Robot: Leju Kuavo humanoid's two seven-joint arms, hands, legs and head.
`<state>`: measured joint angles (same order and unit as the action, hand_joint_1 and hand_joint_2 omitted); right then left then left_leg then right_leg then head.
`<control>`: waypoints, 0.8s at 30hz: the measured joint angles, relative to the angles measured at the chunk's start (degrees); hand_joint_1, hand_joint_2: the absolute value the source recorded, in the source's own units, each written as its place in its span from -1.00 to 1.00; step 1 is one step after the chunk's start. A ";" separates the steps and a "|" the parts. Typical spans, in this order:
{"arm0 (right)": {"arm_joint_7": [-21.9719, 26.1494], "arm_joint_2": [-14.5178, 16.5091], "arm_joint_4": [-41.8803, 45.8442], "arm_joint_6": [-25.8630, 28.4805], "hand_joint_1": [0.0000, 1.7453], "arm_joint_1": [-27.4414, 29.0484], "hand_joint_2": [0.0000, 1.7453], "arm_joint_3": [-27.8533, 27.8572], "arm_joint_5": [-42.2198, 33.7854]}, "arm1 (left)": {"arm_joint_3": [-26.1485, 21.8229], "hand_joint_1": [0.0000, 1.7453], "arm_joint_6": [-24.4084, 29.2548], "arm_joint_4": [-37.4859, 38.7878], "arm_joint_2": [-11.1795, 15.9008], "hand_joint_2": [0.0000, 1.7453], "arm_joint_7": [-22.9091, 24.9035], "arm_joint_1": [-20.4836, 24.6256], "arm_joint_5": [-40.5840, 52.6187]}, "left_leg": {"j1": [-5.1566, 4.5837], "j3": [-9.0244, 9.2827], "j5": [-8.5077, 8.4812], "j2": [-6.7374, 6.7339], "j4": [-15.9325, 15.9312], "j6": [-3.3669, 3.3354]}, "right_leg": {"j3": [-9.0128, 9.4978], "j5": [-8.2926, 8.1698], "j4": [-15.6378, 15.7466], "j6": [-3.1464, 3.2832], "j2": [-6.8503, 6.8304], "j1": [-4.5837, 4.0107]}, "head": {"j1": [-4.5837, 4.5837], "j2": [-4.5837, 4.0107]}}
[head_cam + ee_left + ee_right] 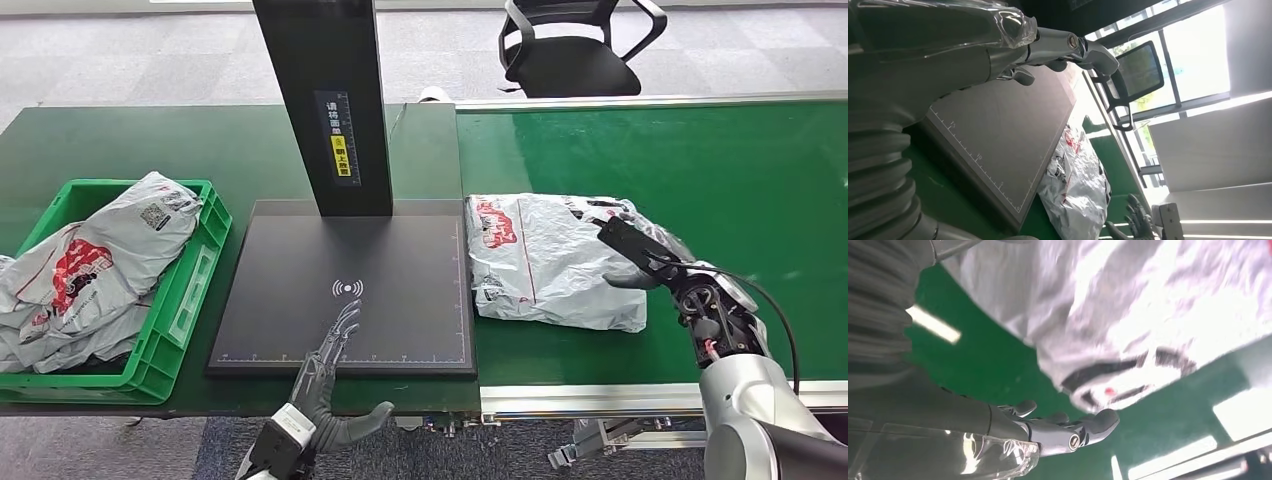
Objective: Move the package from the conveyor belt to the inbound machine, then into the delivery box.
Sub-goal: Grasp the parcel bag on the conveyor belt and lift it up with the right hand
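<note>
The package's plastic [560,262] has loose wrinkles [592,285] running through it, so the package will gather into folds around my right gripper when I lift it.
A white-grey plastic package [545,262] with red print lies on the green conveyor belt [700,160], just right of the inbound machine's black plate [400,320]. My right hand [640,250] is at the package's right end, its dark fingers stretched over the top and its thumb low at the side; no grip shows. In the right wrist view the fingers [1063,432] stand spread beside the package [1128,315], with green belt between. My left hand [330,365] hovers open over the plate's front edge. The left wrist view shows that hand [1048,50] above the plate [998,135], with the package [1078,185] beyond.
A green delivery box [195,290] at the left holds several similar packages [90,260]. The machine's black column [325,100] rises behind the plate. A black office chair [575,45] stands beyond the belt. The belt's metal front rail [590,400] runs below my right arm.
</note>
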<state>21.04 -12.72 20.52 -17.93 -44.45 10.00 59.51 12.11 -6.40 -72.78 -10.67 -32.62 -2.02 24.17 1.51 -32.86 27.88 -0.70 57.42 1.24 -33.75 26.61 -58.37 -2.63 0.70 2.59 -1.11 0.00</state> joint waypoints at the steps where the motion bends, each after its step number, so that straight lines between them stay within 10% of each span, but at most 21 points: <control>1: 0.19 0.47 -0.38 -2.09 -1.00 0.07 1.00 -0.01 -0.01 | -0.02 -1.00 0.00 0.41 -0.01 1.00 -0.14 0.26 0.00 | 0.00 0.00 0.00 -0.01 0.00 0.00 | 0.00 0.00 0.00 0.00 0.00 0.00 | 0.00 0.00; 17: -14.77 4.27 -3.85 -19.34 -1.00 -0.25 1.00 -3.06 2.98 | -0.09 -1.00 0.92 2.23 -0.15 1.00 0.80 1.09 -0.28 | 0.00 0.05 -0.01 0.01 0.00 0.01 | 0.04 0.00 0.01 0.00 -0.01 0.00 | -0.01 0.00; 21: -15.37 4.58 -4.07 -19.34 0.95 -0.27 1.00 -4.75 4.08 | -0.09 -1.00 1.08 2.23 -0.17 1.00 0.97 0.98 -0.54 | 0.00 0.10 -0.01 0.01 0.00 0.01 | 0.09 0.00 0.01 0.00 -0.01 0.00 | 0.00 0.00; 24: -15.56 4.71 -4.10 -19.29 0.98 -0.30 1.00 -5.67 4.34 | -0.09 -1.00 1.09 2.23 -0.17 1.00 1.01 0.84 -0.57 | 0.00 0.14 -0.01 0.01 0.00 0.01 | 0.13 0.01 0.01 0.01 -0.01 0.00 | -0.01 0.00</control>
<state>5.49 -8.01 16.41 -37.22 -44.75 4.33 63.86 12.02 -5.32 -70.55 -10.84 -31.61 -1.17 23.60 1.52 -32.72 27.87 -0.69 57.42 1.25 -33.62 26.62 -58.36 -2.62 0.70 2.59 -1.13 0.00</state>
